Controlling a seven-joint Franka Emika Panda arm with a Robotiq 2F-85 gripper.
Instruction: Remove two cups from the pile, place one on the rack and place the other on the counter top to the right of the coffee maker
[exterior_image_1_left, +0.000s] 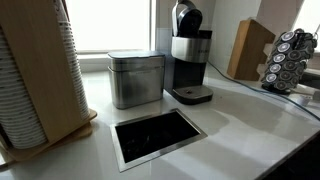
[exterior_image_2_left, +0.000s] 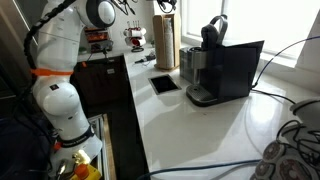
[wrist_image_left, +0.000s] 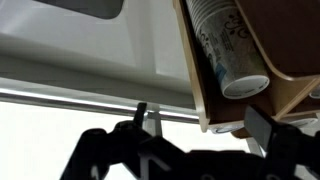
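My gripper's open fingers are on both sides of the wooden holder's side edge (wrist_image_left: 200, 108), off-centre from the pile. Next, I turn my gripper and move it over the pile's end cup (wrist_image_left: 240, 75) before I close it.
The pile (exterior_image_1_left: 30, 75) of nested white cups stands in its light wooden holder at the left end of the white counter top (exterior_image_1_left: 240, 115). In an exterior view it is far back (exterior_image_2_left: 165, 40). The wrist view shows the pile's end (wrist_image_left: 225, 50) inside the holder (wrist_image_left: 290, 75). My gripper (wrist_image_left: 200, 112) is open and empty, with its two dark fingers spread on either side of the holder's end. The black-and-silver coffee maker (exterior_image_1_left: 188, 55) stands behind the steel-framed opening (exterior_image_1_left: 155, 135) and also shows in the other exterior view (exterior_image_2_left: 210, 60). My white arm (exterior_image_2_left: 70, 60) reaches toward the pile.
A square brushed-metal canister (exterior_image_1_left: 135, 78) stands between the pile and the coffee maker. A wire rack of capsules (exterior_image_1_left: 293, 58) and a wooden block (exterior_image_1_left: 250, 48) stand at the right. Cables (exterior_image_2_left: 270, 95) lie on the counter. A window is behind it.
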